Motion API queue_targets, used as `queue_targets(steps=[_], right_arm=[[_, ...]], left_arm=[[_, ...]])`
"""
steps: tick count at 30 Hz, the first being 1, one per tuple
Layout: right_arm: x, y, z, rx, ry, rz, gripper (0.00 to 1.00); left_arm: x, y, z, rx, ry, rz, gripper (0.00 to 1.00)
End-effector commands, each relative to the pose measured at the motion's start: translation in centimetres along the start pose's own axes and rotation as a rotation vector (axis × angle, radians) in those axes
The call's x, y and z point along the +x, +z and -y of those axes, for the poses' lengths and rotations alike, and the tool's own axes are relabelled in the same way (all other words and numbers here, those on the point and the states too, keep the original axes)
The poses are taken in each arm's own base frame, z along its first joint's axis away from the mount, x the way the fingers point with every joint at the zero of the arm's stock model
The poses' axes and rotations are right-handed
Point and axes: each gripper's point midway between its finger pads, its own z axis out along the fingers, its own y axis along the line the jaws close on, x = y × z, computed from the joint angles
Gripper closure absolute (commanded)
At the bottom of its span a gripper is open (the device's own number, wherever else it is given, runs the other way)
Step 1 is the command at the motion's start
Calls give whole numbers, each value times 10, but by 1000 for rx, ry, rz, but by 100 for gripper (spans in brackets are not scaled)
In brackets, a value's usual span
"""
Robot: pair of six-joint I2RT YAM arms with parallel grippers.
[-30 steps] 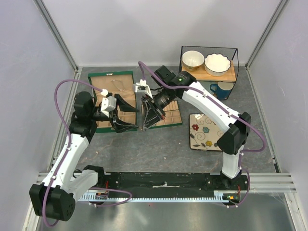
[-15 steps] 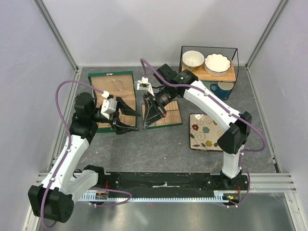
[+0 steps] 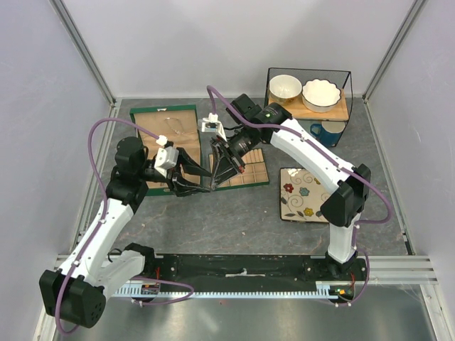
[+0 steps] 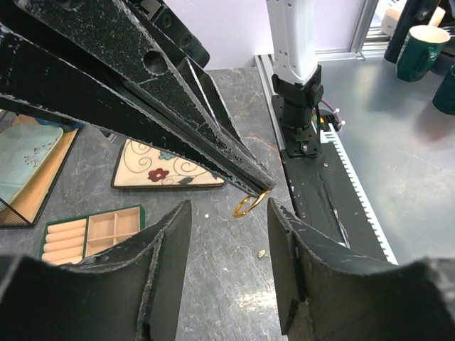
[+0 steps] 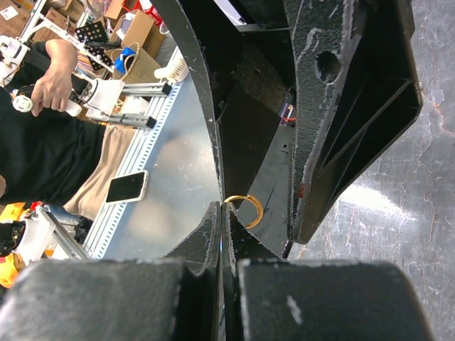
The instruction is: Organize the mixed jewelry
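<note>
My right gripper is holding the gold ring (image 4: 251,204) at a slant off the ends of its fingers. My left gripper should hold the ring by its free side (image 4: 239,212) while my right gripper opens and lines up again.
My right gripper (image 3: 214,183) is shut on a small gold ring (image 5: 246,207) pinched at its fingertips (image 5: 222,212). The left wrist view shows the ring (image 4: 250,204) hanging from the right gripper's tips (image 4: 260,187) high above the grey table. My left gripper (image 3: 205,181) is open and empty. Its jaws stand on either side of the ring, short of it (image 4: 227,273). A tiny tan mark (image 4: 261,253) shows in the table's surface between the left jaws. A fine chain (image 3: 173,126) lies in the green jewelry box (image 3: 153,112).
The tan compartment tray (image 3: 250,170) lies behind the right gripper and also shows in the left wrist view (image 4: 96,231). A floral mat (image 3: 302,194), a dark mug (image 3: 325,133) and a rack with two bowls (image 3: 310,108) stand to the right.
My left gripper has moved right, up to the right gripper's tips, so its open jaws now flank the ring. The right gripper has barely moved.
</note>
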Motion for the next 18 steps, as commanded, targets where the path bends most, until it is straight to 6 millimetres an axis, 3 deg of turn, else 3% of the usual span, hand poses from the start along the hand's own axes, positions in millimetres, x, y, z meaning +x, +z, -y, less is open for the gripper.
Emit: queue_targets(steps=[1, 12, 18], right_arm=[[-13, 0, -5, -33, -60, 29, 100], [-14, -1, -6, -28, -64, 31, 100], [-14, 0, -4, -28, -59, 31, 100]], left_arm=[[-15, 1, -3, -6, 53, 10, 48], [-11, 1, -1, -4, 31, 9, 58], [-13, 2, 1, -2, 25, 11, 70]])
